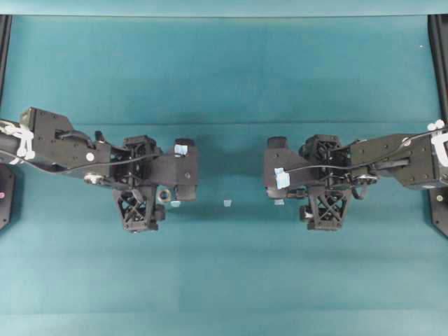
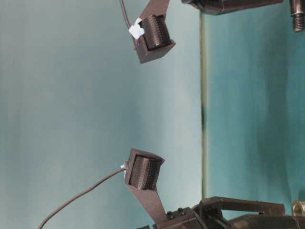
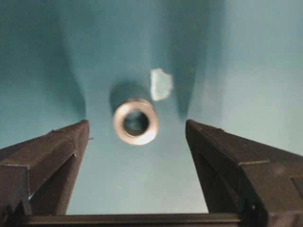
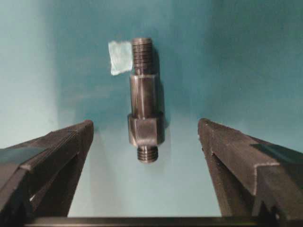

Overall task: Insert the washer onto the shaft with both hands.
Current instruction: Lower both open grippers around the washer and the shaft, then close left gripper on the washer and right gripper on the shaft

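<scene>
The washer (image 1: 164, 196) has a wide, plain round hole (image 3: 136, 123), so I expect it to go straight over the shaft's threaded end when I push it on.
The washer (image 3: 136, 137), a small silvery ring with a dark hole, lies flat on the teal table. My left gripper (image 3: 137, 123) hovers over it, open, with the ring in the gap and touching neither finger. From overhead the washer (image 1: 164, 194) peeks out beside the left gripper (image 1: 143, 178). The shaft (image 4: 144, 113), a dark stepped rod threaded at both ends, lies on the table between the open fingers of my right gripper (image 4: 145, 121), also untouched. From overhead the shaft peeks out beside the right gripper (image 1: 323, 178). At table level the shaft (image 2: 298, 19) and washer (image 2: 299, 208) show at the edge.
Pale blue tape scraps lie on the table: one (image 3: 161, 84) just past the washer, one (image 4: 120, 56) beside the shaft's far end, one (image 1: 227, 203) between the two arms. Black frame rails (image 1: 439, 84) run along both sides.
</scene>
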